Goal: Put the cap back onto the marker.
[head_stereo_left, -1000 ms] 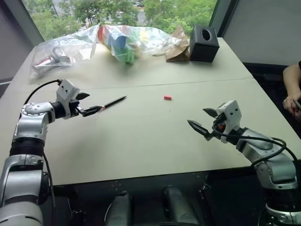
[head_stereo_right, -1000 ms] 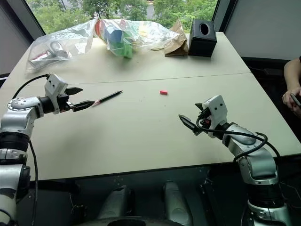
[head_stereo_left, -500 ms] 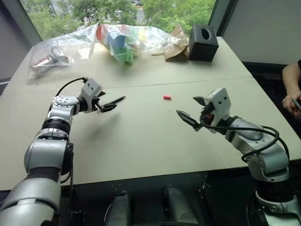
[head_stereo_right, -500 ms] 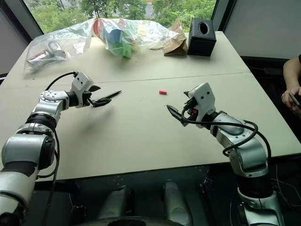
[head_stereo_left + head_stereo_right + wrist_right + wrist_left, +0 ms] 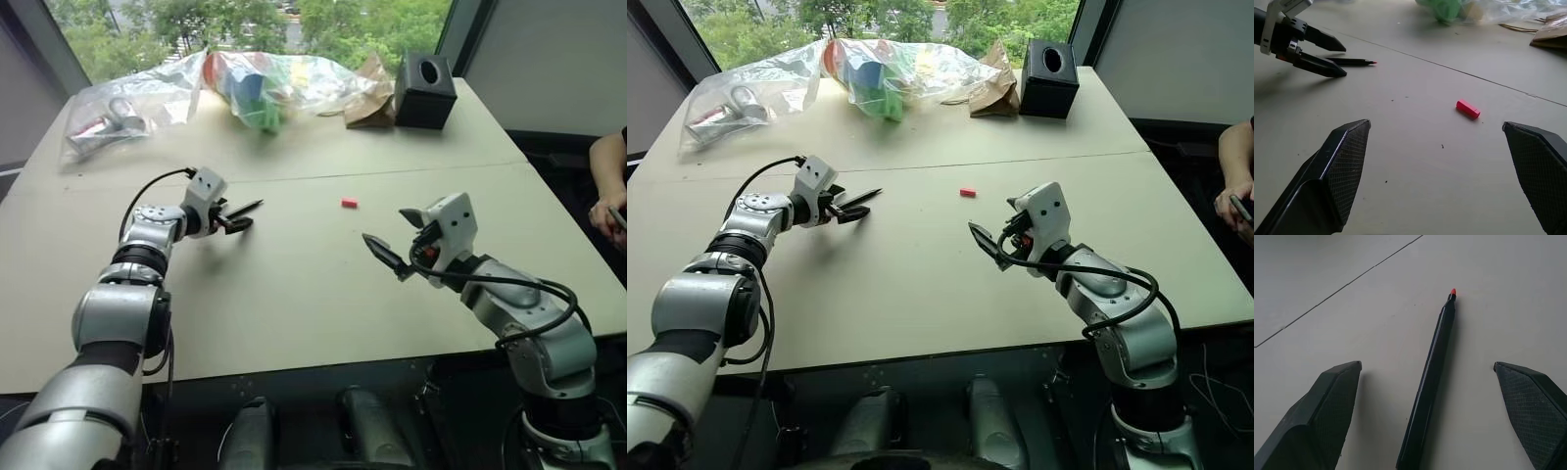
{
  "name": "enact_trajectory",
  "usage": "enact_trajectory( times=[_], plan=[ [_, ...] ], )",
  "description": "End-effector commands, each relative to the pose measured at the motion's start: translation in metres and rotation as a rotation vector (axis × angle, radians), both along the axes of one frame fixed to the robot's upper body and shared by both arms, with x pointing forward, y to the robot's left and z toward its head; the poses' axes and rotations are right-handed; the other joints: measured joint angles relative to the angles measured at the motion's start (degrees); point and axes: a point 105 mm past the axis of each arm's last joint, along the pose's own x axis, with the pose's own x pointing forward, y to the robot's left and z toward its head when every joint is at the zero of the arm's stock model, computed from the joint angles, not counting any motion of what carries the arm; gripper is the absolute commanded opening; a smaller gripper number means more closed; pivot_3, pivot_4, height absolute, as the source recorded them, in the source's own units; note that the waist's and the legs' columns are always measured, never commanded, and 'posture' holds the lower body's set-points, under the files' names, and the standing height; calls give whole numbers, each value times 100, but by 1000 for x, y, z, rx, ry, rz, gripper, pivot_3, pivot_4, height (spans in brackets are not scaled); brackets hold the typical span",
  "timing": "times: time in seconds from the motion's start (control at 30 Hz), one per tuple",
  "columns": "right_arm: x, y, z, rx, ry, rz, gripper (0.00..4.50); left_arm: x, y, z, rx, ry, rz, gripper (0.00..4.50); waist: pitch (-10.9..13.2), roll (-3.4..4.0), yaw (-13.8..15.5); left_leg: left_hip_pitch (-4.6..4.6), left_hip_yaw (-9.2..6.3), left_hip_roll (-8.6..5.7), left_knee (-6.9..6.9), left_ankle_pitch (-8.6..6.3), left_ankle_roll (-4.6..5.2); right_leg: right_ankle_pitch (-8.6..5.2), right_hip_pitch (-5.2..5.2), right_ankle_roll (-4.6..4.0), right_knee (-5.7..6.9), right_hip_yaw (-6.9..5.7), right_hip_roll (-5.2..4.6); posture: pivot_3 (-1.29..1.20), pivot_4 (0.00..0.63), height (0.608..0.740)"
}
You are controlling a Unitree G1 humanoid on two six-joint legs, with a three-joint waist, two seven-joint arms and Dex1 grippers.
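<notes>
The marker narrows (image 5: 1450, 299) behind its red tip. The cap (image 5: 349, 203) will slip over that narrow part and stay in place when I push it on.
The marker (image 5: 245, 207), a slim black stick with a small red tip, lies uncapped on the beige table (image 5: 294, 294). My left gripper (image 5: 235, 217) is open, just above the table. In the left wrist view the marker (image 5: 1432, 377) runs between its two fingers, untouched by either. The cap (image 5: 349, 203), a tiny red cylinder, lies on the table to the right of the marker, apart from it. My right gripper (image 5: 384, 225) hovers open and empty, nearer me than the cap (image 5: 1468, 108). The right wrist view also catches the left gripper (image 5: 1312, 54) at the marker (image 5: 1352, 61).
Clear plastic bags (image 5: 127, 108) with coloured items, a brown paper bag (image 5: 370, 98) and a black tissue box (image 5: 424, 90) stand along the table's far side. A person's arm (image 5: 609, 181) shows at the right edge. A seam (image 5: 392, 174) crosses the table.
My left gripper has swung right and down along the table until its open fingers flank the marker's near end. The right gripper has drifted slightly left. Marker and cap have not moved.
</notes>
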Motion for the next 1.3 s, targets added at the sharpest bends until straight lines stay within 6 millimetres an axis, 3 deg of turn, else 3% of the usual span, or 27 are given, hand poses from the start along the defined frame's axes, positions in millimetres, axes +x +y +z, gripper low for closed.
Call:
enact_trajectory(
  times=[0.03,0.23,0.43,0.67,0.77,1.03,1.17,1.3],
  plan=[
    [-6,2,15,19,-61,4,4500,-2,-5,-10,-2,55,5,3719,-1,-1,12,4,0,0,0,0,0,0,5,0,-1,0,0,0,150,739],
    [-8,0,15,20,-58,-5,4500,-2,-9,-14,-3,70,11,697,-3,-1,9,16,-3,0,3,0,0,0,18,0,2,-3,0,0,150,739],
    [-9,-2,13,25,-52,-21,4500,-3,-9,-13,13,69,-14,697,-3,-1,11,15,-4,0,4,0,0,0,18,0,1,-3,0,0,150,739],
    [-5,-3,9,38,-51,-32,4500,-15,-10,-10,24,78,-172,697,-3,-1,-3,13,-4,0,2,0,0,-1,17,-1,-2,-4,0,0,150,739],
    [-2,-1,9,48,-58,-34,4500,-17,-8,-4,0,69,-200,34,-3,-1,-7,12,-5,0,2,0,0,-1,17,-1,-2,-5,0,0,150,739],
    [2,3,3,53,-61,-29,4500,-18,-1,4,19,38,-213,34,-3,-2,-25,11,-6,0,2,0,1,-1,16,0,-3,-5,0,0,150,739],
    [6,-6,-4,2,-62,-30,4500,-18,-12,20,0,-13,-297,34,-3,-2,-24,10,-7,0,2,0,1,-1,15,0,-3,-6,0,0,150,739],
    [22,-28,-18,-151,-81,-10,4500,-18,-30,53,-6,-102,-436,34,0,-7,-4,6,-6,0,4,0,0,-1,15,0,-7,-7,-1,0,150,739]
  ],
)
